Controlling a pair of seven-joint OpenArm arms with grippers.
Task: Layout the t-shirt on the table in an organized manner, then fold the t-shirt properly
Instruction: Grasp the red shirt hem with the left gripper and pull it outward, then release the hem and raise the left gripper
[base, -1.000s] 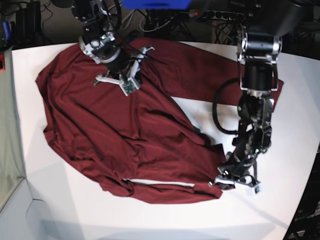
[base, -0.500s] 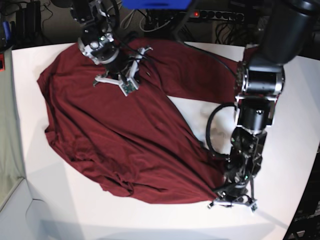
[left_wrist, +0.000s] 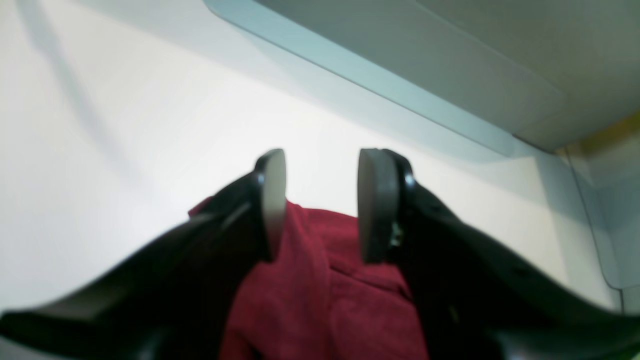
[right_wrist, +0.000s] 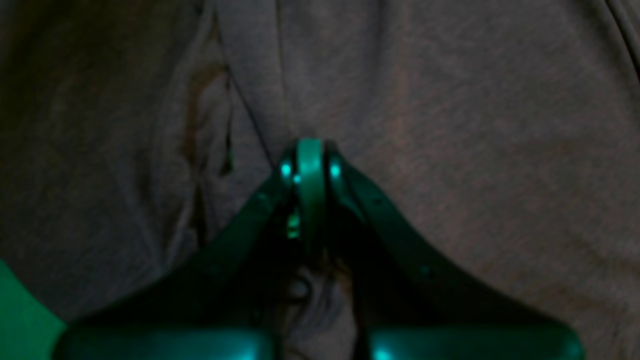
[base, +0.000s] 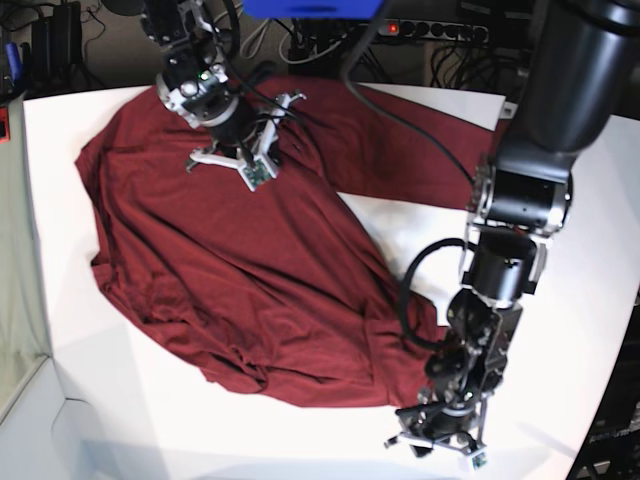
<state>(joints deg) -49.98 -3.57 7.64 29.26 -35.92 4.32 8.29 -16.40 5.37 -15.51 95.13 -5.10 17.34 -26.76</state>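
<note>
The t-shirt's front corner (base: 408, 388) has loose folds (base: 398, 335) bunched up at it, so the t-shirt will spread out wider when I pull that corner outward over the bare table.
The maroon t-shirt (base: 230, 280) lies spread and wrinkled over the white table (base: 90, 400), one sleeve reaching toward the back right. My left gripper (base: 432, 443) hovers at the shirt's front right corner near the table's front edge. In the left wrist view it (left_wrist: 320, 205) is open, and the t-shirt corner (left_wrist: 320, 290) lies loose below the parted fingers (left_wrist: 377, 205). My right gripper (base: 228, 165) rests on the shirt's back part. The right wrist view shows it (right_wrist: 310, 170) shut, pinching the t-shirt (right_wrist: 450, 125).
Cables and a power strip (base: 430, 30) run behind the table's back edge. A grey panel (base: 20, 250) borders the left side. The table's front edge (left_wrist: 380, 85) lies just beyond my left gripper, with a grey surface past it.
My left arm dragged the shirt's front right corner toward the table's front edge, then opened its jaws and let the cloth go. The right gripper stayed put.
</note>
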